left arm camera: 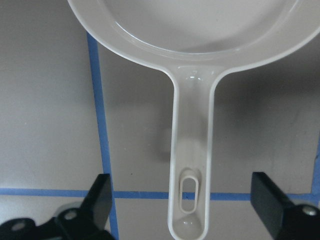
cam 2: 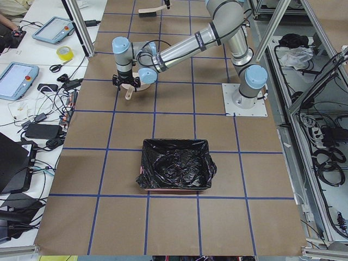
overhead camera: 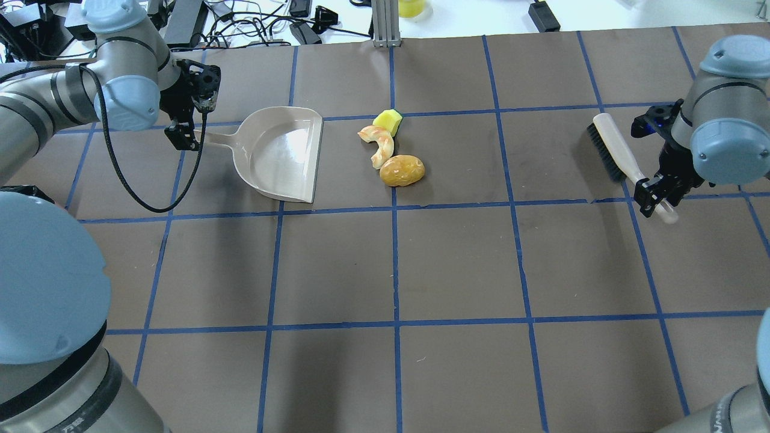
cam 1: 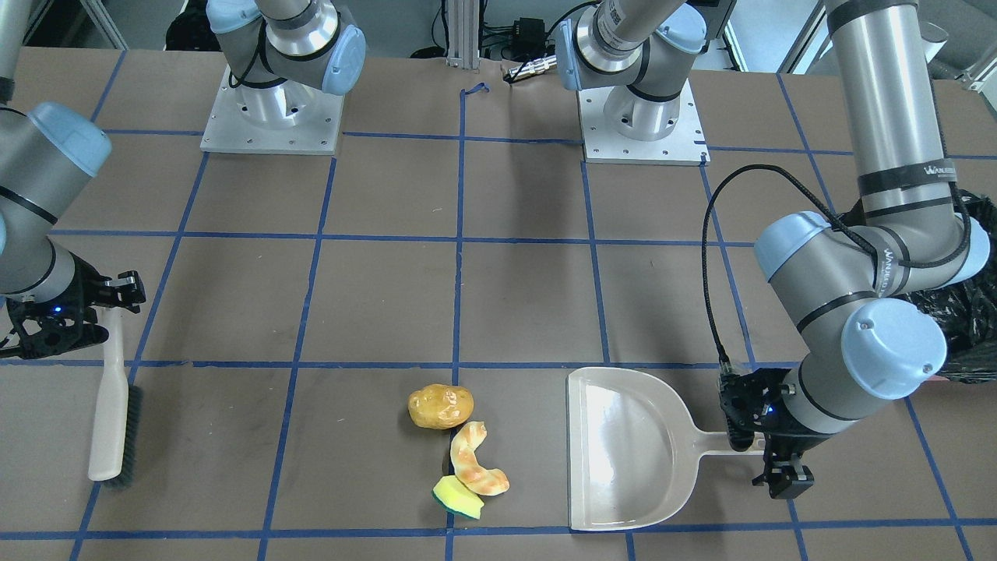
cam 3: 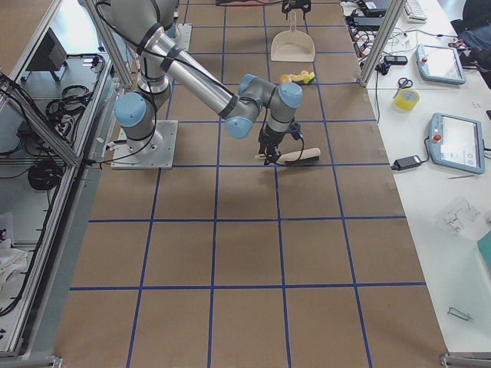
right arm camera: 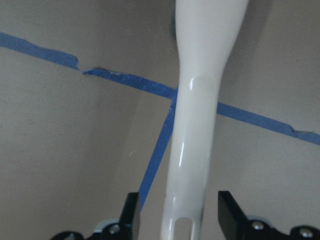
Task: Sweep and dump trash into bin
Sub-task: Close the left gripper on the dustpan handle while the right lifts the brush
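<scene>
I expect the lump, peel and sponge (cam 1: 477, 461) to bunch up and slide in together when I sweep, because the trash lies close together in front of the dustpan's opening (cam 1: 570, 450).
The trash lies close together on the table: a glossy yellow-brown lump (cam 1: 441, 406) (overhead camera: 402, 170), a curled orange-cream peel (cam 1: 475, 463) (overhead camera: 379, 144) and a yellow sponge with a green side (cam 1: 457, 497) (overhead camera: 388, 121). A beige dustpan (cam 1: 623, 448) (overhead camera: 277, 150) lies flat, its mouth towards the trash. My left gripper (cam 1: 767, 456) (overhead camera: 186, 135) (left arm camera: 192, 205) is open, its fingers wide apart on either side of the dustpan's handle (left arm camera: 192, 165). My right gripper (cam 1: 109, 315) (overhead camera: 652, 192) (right arm camera: 180, 217) is open, straddling the handle of a brush (cam 1: 109, 421) (overhead camera: 619, 153) (right arm camera: 205, 100) that lies on the table. The black-lined bin (cam 2: 175, 171) stands beyond my left arm.
The table is brown with a grid of blue tape (overhead camera: 394, 270). The bin's black bag shows behind my left arm's elbow in the front-facing view (cam 1: 966, 327). Both arm bases (cam 1: 273, 117) (cam 1: 642, 125) stand at the robot's side of the table. Cables and tablets lie beyond the far edge.
</scene>
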`<state>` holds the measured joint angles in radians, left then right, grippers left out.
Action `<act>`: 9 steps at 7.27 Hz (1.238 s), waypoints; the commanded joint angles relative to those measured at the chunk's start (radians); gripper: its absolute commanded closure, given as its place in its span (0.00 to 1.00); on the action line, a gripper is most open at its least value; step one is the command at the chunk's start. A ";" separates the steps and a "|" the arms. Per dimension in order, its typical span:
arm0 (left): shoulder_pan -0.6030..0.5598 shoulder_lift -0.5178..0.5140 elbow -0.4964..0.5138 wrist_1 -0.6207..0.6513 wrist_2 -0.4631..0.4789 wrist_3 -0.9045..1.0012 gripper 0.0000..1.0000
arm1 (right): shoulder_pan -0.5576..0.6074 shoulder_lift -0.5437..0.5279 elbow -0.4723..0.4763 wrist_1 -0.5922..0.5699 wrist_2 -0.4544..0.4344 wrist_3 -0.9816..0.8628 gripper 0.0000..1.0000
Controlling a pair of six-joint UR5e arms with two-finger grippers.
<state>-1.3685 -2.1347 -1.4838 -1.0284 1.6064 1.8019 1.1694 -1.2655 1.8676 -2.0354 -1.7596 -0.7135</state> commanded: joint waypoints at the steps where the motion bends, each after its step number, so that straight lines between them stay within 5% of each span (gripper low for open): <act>1: 0.003 -0.020 -0.009 -0.010 -0.003 -0.002 0.02 | -0.001 -0.002 -0.002 0.001 0.000 0.005 0.61; 3: 0.002 -0.019 -0.021 -0.013 -0.006 -0.015 0.05 | -0.001 -0.002 -0.005 0.003 0.000 0.005 0.71; 4: 0.006 -0.017 -0.019 -0.018 -0.014 -0.019 0.22 | -0.001 -0.003 -0.007 0.003 0.000 0.005 0.85; 6: 0.009 -0.004 -0.009 -0.028 -0.029 -0.022 0.74 | -0.001 -0.020 -0.019 0.011 0.003 0.041 0.92; 9: 0.009 0.002 -0.009 -0.035 -0.029 -0.039 0.98 | 0.099 -0.046 -0.134 0.195 -0.003 0.214 0.93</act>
<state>-1.3588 -2.1346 -1.4911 -1.0618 1.5772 1.7674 1.2098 -1.3061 1.7870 -1.9185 -1.7527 -0.5620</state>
